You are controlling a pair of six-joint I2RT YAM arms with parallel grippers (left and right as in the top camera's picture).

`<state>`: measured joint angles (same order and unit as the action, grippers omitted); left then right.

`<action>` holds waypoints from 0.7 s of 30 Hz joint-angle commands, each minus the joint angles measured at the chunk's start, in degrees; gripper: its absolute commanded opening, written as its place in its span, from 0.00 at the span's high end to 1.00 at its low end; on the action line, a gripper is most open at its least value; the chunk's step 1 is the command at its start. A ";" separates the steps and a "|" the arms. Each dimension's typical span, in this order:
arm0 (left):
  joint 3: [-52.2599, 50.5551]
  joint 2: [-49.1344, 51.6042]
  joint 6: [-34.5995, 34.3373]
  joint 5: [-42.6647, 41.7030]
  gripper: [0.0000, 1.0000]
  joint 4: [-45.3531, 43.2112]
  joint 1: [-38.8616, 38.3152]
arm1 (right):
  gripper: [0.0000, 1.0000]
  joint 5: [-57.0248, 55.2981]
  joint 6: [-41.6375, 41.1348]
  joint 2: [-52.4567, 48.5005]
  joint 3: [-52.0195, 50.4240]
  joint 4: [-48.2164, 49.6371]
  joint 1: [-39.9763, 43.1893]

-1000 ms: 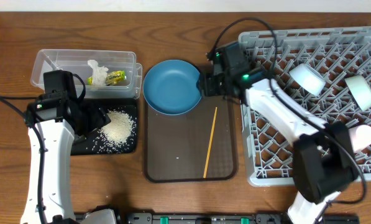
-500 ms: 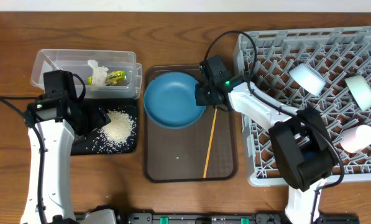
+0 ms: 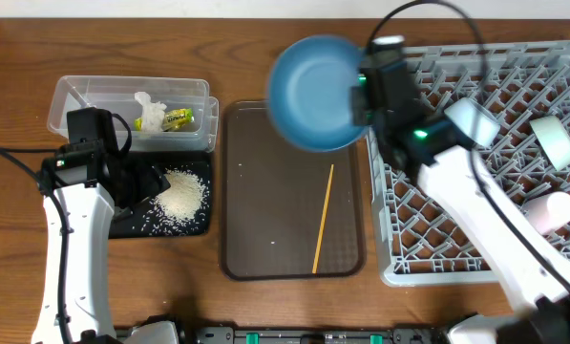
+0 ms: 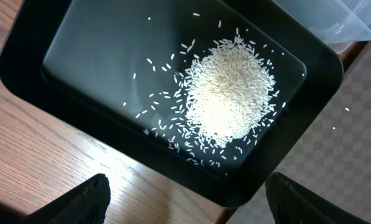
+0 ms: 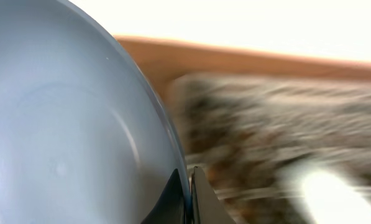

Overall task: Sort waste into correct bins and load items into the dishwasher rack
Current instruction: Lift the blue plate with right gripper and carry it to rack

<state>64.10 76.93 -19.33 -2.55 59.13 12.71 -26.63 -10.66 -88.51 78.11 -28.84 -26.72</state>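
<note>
My right gripper should turn the blue plate (image 3: 313,94) on edge before it lowers the plate into the rack (image 3: 426,71) beside the light-blue bowl, because the plate hangs with its broad side up.
My right gripper (image 3: 362,96) is shut on the rim of the blue round plate (image 3: 313,91), which hangs in the air over the back right part of the brown tray. In the right wrist view the plate (image 5: 67,143) fills the left side, and the gripper (image 5: 190,196) pinches its edge. My left gripper (image 3: 137,182) stands open over the black tray (image 3: 132,222), holding nothing. The rice heap (image 4: 229,93) lies in that tray (image 4: 79,56), ahead of the left gripper (image 4: 186,183). The clear tub (image 3: 79,100) holds a white tissue (image 3: 151,110) and a yellow-green wrapper (image 3: 178,118).
A wooden chopstick (image 3: 324,218) lies on the brown serving tray (image 3: 265,220). In the rack sit a light-blue bowl (image 3: 473,119), a mint-green bowl (image 3: 555,140) and a pinkish-white cup (image 3: 550,210). Loose rice grains (image 3: 181,194) are scattered round the heap.
The right gripper closed on the plate's rim, lifted it off the brown tray and carried it up and right toward the rack. The left arm has stayed still.
</note>
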 commanded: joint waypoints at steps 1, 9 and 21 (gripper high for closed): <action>-0.13 0.11 -0.07 1.09 0.18 0.15 0.24 | 0.99 -24.41 15.32 2.27 0.76 1.16 1.55; -0.13 0.11 -0.07 1.11 0.18 0.15 0.24 | 0.99 -43.47 46.27 -0.72 0.74 10.01 7.08; -0.13 0.11 -0.07 1.09 0.17 0.15 0.24 | 0.99 -43.43 45.66 -7.76 0.74 5.31 6.34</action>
<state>64.10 76.93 -19.33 -2.55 59.13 12.71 -67.75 35.03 -94.48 78.19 -22.79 -19.03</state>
